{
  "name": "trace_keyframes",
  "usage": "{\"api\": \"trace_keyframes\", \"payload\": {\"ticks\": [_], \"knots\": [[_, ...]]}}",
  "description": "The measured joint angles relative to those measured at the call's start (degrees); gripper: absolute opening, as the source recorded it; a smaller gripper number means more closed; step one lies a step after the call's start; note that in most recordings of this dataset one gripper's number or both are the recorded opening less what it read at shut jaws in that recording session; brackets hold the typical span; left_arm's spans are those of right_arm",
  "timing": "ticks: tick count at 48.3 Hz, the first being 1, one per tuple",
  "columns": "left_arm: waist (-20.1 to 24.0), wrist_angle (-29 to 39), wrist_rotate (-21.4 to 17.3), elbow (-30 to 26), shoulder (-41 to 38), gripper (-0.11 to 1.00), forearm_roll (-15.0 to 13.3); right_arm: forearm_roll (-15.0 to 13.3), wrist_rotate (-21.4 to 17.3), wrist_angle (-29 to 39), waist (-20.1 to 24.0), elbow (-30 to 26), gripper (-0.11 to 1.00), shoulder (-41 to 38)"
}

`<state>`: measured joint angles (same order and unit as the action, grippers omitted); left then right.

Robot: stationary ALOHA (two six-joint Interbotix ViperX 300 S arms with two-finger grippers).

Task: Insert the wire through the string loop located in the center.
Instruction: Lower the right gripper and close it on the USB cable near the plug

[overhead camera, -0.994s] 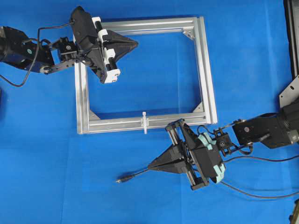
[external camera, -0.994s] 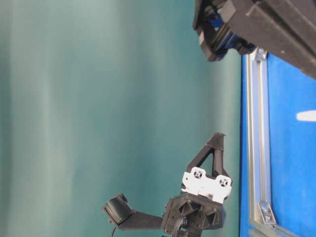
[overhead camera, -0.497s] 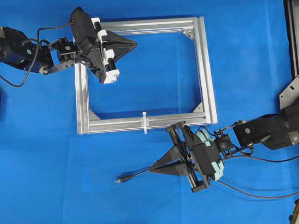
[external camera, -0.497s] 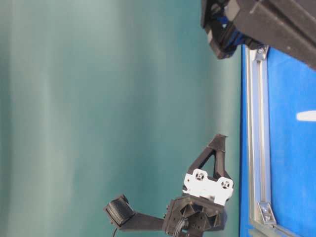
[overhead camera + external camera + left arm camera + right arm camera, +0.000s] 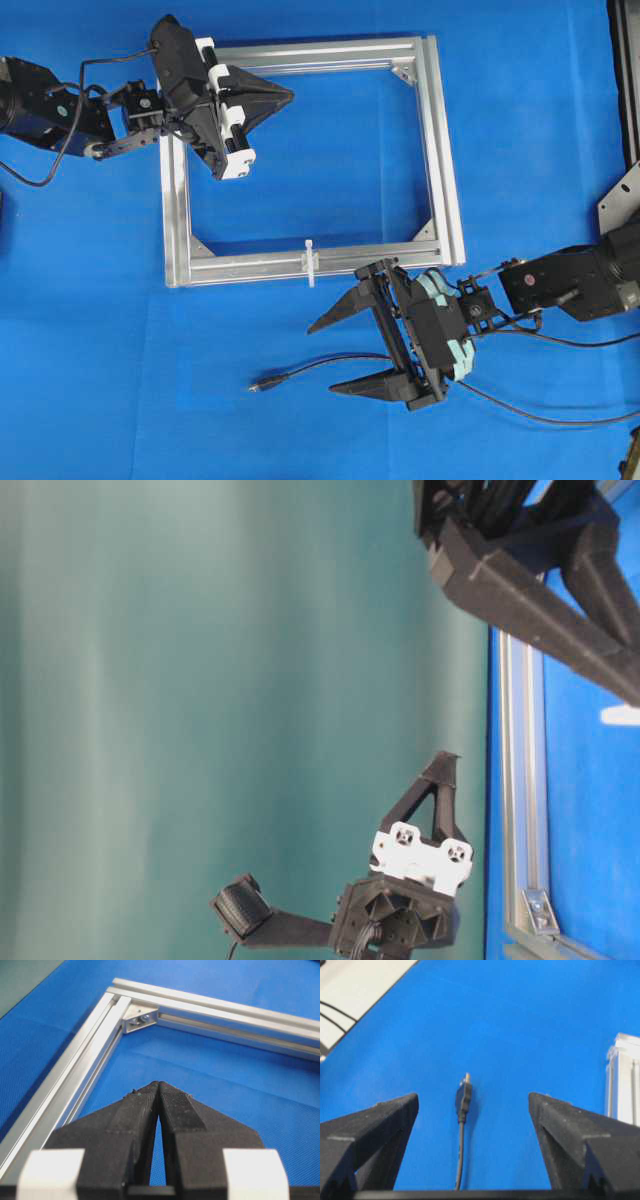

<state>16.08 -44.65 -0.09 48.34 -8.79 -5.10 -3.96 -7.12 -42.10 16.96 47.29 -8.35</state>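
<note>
The wire leads to its plug tip in a smooth curve [image 5: 330,359]. So the plug tip [image 5: 268,383] will stick out and sag only a little when I lift it.
The wire [image 5: 310,366] lies loose on the blue mat in front of the frame, its plug tip pointing left. My right gripper [image 5: 323,359] is open, one finger on each side of the wire and neither touching it. In the right wrist view the wire [image 5: 462,1105] lies between the spread fingertips of the right gripper [image 5: 472,1100]. The string loop [image 5: 310,262] stands across the near bar of the aluminium frame [image 5: 440,150], just above the right gripper. My left gripper [image 5: 290,95] is shut and empty over the frame's far left corner; its wrist view shows the left gripper [image 5: 158,1084] with tips together.
A grey metal bracket [image 5: 620,200] and a dark bar [image 5: 625,70] sit at the right edge. The right arm's own cables [image 5: 560,415] trail over the mat behind it. The frame's corner bracket [image 5: 142,1016] lies ahead of the left gripper.
The right gripper has opened wide above the wire, which still rests on the mat. The left arm has not moved.
</note>
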Motion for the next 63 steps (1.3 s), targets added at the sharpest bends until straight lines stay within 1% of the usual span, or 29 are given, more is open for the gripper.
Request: {"api": "trace_keyframes", "payload": {"ticks": [6,16,25,33,42,49,51,54,56,59,63], "knots": [[0.0,0.0,0.09,0.0,0.0,0.0,0.0,0.97,0.0,0.0,0.35,-1.41,0.8,-2.46],[0.0,-0.09,0.0,0.0,0.0,0.0,0.0,5.1,0.0,0.09,1.05,-3.87,0.79,-9.05],[0.0,-0.09,0.0,0.09,0.0,0.0,0.0,8.44,-0.09,0.09,1.93,-5.19,0.8,-12.39],[0.09,0.0,0.0,0.09,0.0,0.0,0.0,9.4,-0.09,0.09,2.46,-6.24,0.79,-14.15],[0.09,-0.09,0.0,0.09,0.0,0.0,0.0,9.76,-0.09,0.09,2.64,-6.5,0.78,-14.59],[0.0,0.0,0.09,0.09,0.0,0.0,0.0,9.93,-0.09,0.09,2.55,-6.5,0.74,-14.77],[0.0,-0.09,0.0,0.09,0.0,0.0,0.0,9.93,-0.09,0.09,2.64,-6.5,0.71,-14.77],[0.0,-0.09,0.0,0.18,0.0,0.0,0.0,9.93,-0.09,0.09,2.55,-6.5,0.61,-14.77],[0.0,-0.09,0.0,0.18,0.0,0.0,0.0,9.93,-0.09,0.09,2.55,-6.5,0.51,-14.77],[0.0,-0.09,0.0,0.18,0.0,0.0,0.0,9.93,0.09,0.09,2.64,-6.5,0.33,-14.77],[0.0,-0.09,0.0,0.18,0.0,0.0,0.0,9.93,0.09,0.09,2.64,-6.5,0.15,-14.77]]}}
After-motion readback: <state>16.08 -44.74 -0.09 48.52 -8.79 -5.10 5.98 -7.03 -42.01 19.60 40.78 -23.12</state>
